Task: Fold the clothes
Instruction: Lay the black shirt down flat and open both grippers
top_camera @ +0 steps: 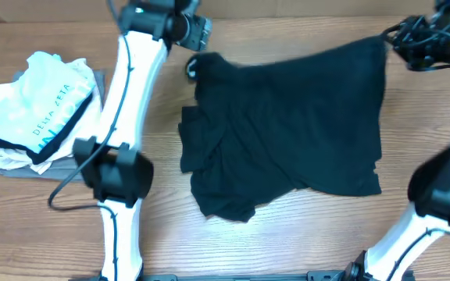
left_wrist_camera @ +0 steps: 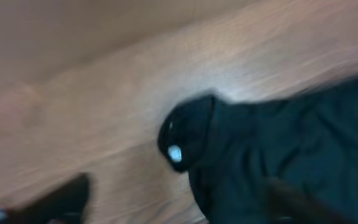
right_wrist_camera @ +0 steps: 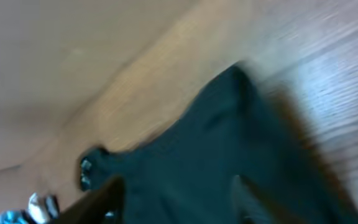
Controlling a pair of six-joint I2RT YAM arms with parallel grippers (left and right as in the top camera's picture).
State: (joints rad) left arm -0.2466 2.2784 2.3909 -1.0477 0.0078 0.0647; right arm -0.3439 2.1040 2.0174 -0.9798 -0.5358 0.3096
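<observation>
My left gripper should grab the sleeve's outer edge and pull it out flat before folding, because the sleeve below the collar is bunched up against the shirt's body.
The clothes, one black short-sleeved shirt, lie loosely spread on the wooden table, with a sleeve bunched at the left side. My left gripper hovers just beyond the shirt's far left corner. In the blurred left wrist view its fingers stand wide apart and open, with the shirt and its white neck label ahead. My right gripper is at the shirt's far right corner. The right wrist view shows its fingers apart over the black fabric, gripping nothing.
A pile of folded garments sits at the table's left: a light-blue shirt with white lettering on top of white and grey pieces. Both white arms reach up from the near edge on either side of the shirt.
</observation>
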